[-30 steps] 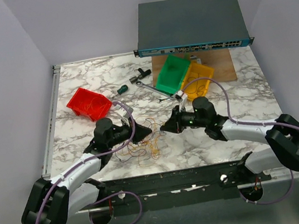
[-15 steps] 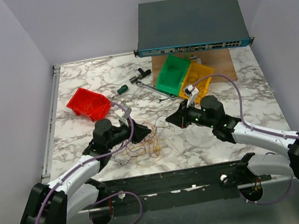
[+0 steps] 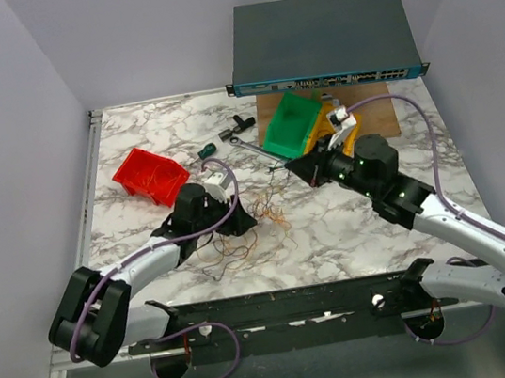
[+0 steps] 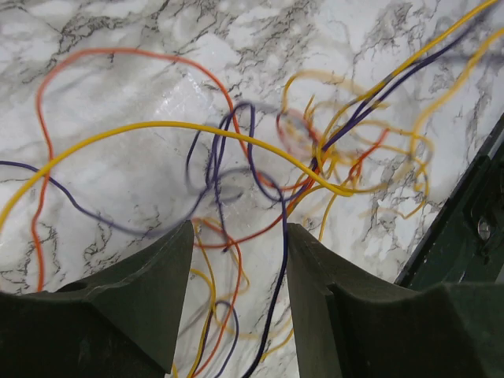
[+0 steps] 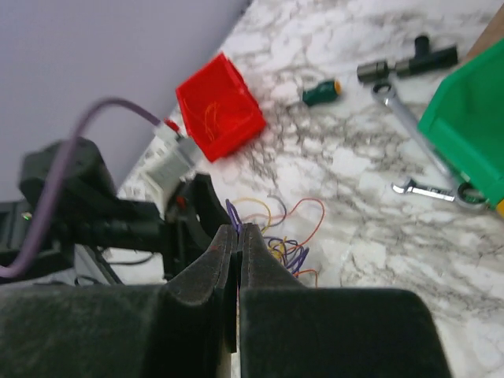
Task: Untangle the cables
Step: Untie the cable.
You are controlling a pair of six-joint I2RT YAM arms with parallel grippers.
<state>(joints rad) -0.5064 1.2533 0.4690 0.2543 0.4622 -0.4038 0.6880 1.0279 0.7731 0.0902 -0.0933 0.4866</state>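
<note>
The purple cable in my right gripper runs into a knot of yellow and orange wires. My left gripper should pull a piece of the purple cable the other way.
The cables are a loose tangle of hair-thin orange, yellow and dark purple wires on the marble table, front centre. My left gripper rests low on the tangle's left side. In the left wrist view it is open, with several cables lying between its fingers. My right gripper is raised near the green bin, and thin strands run from it down to the tangle. In the right wrist view it is shut, with a purple cable emerging at its tips; the tangle lies beyond.
A red bin stands at the left. A green bin and a yellow bin sit on a wooden board before a network switch. A screwdriver, a wrench and a black fitting lie behind the tangle.
My right gripper has risen and moved back and right toward the green bin, drawing strands out of the tangle. My left gripper has shifted right onto the tangle.
</note>
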